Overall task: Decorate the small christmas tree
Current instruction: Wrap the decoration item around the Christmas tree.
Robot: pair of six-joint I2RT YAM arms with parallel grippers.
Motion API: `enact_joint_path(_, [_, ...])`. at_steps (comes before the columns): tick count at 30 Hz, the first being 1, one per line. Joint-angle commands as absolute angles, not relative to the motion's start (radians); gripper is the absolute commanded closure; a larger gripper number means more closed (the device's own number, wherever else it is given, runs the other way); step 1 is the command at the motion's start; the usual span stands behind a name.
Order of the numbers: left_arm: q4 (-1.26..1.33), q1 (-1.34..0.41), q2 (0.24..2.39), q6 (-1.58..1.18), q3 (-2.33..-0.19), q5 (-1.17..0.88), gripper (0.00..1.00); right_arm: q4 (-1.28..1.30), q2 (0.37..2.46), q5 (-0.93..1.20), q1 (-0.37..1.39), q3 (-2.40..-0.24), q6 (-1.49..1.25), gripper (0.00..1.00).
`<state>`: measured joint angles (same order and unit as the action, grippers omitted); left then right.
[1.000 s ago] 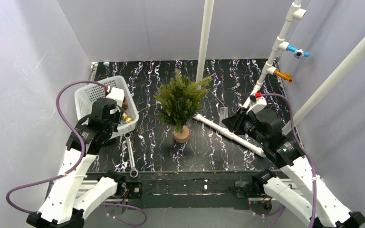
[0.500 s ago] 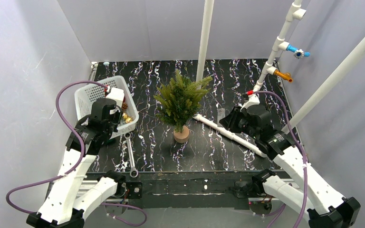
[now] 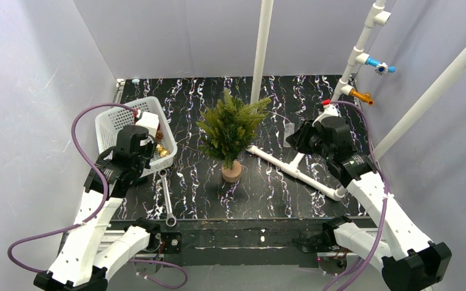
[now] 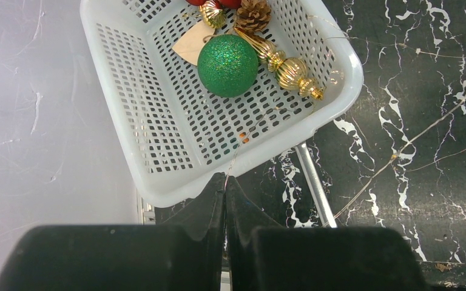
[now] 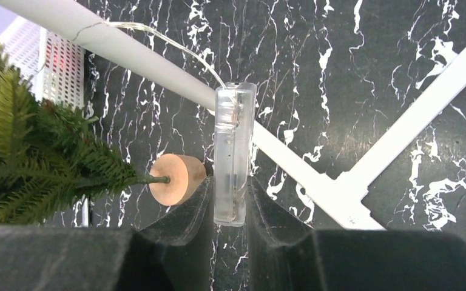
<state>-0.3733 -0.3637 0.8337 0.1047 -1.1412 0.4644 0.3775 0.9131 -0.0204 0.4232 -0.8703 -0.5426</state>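
The robot's right gripper should bring the battery box around to the tree's near side point(image 3: 247, 184), because the light wire goes from the box past the pole point(image 5: 100, 25) behind the tree.
The small christmas tree point(image 3: 230, 128) stands upright mid-table on its round wooden base point(image 3: 231, 173). In the right wrist view the tree point(image 5: 30, 157) and its base point(image 5: 176, 179) lie just left of my right gripper point(image 5: 231, 182). That gripper is shut on a clear battery box point(image 5: 233, 133), held above the table, with a thin light wire point(image 5: 176, 46) leading off it. My left gripper point(image 4: 225, 179) is shut on the other stretch of thin wire point(image 4: 236, 159) at the near corner of the white basket point(image 4: 158, 121).
The basket holds a green glitter ball point(image 4: 227, 65), a gold finial point(image 4: 285, 68) and a pine cone point(image 4: 253, 13). A white pipe frame point(image 3: 291, 171) lies on the table right of the tree. An upright pole point(image 3: 261, 48) stands behind it. A metal wrench point(image 3: 167, 195) lies by the basket.
My right arm has swung toward the back of the table with the battery box in its grip. The left arm and the tree have not moved.
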Motion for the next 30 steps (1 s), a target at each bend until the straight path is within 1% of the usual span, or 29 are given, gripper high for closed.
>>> enact_joint_path(1, [-0.418, -0.368, 0.831, 0.108, -1.150, 0.479, 1.00, 0.337, 0.928, 0.044, 0.397, -0.953, -0.507, 0.99])
enact_joint_path(12, [-0.414, -0.366, 0.840, 0.111, -1.142, 0.483, 1.00, 0.425, 0.796, 0.189, 0.397, -0.902, -0.525, 0.99])
enact_joint_path(19, [-0.411, -0.367, 0.844, 0.109, -1.143, 0.478, 1.00, 0.479, 0.735, 0.197, 0.397, -0.860, -0.528, 0.99])
enact_joint_path(24, [-0.415, -0.367, 0.844, 0.108, -1.146, 0.475, 1.00, 0.448, 0.739, 0.166, 0.397, -0.837, -0.535, 0.99])
enact_joint_path(30, [-0.419, -0.367, 0.841, 0.108, -1.147, 0.476, 1.00, 0.400, 0.806, 0.139, 0.397, -0.859, -0.537, 0.99])
